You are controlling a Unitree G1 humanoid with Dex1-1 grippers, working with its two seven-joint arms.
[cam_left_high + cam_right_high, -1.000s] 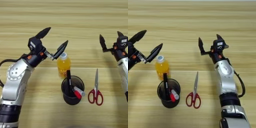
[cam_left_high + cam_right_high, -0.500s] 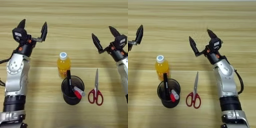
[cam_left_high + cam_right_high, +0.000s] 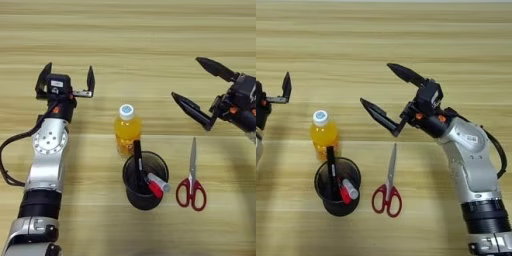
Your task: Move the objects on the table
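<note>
The red-and-white pen [image 3: 349, 190] slants over the cup's rim [image 3: 357, 182] toward my open right gripper. I should keep heading for it until my fingers are on both its sides.
A small clear bottle of orange drink [image 3: 126, 131] with a white cap stands upright at the table's middle. Just in front of it is the black round pen cup [image 3: 145, 181]. A slim marker [image 3: 137, 161] pokes out of the cup black end up, beside a red-and-white pen [image 3: 156, 184]. My left gripper [image 3: 69, 75] is open, left of the bottle and apart from it. My right gripper [image 3: 376, 83] is spread wide open, right of the bottle and behind the scissors, with nothing between its fingers.
Red-handled scissors [image 3: 192, 180] lie shut to the right of the pen cup, blades pointing away from me. The light-wood table [image 3: 130, 40] stretches bare behind both grippers.
My left gripper has drawn away from the bottle's cap to the left, still open. My right gripper has swung left toward the middle, still wide open. Bottle, cup and scissors stay put.
</note>
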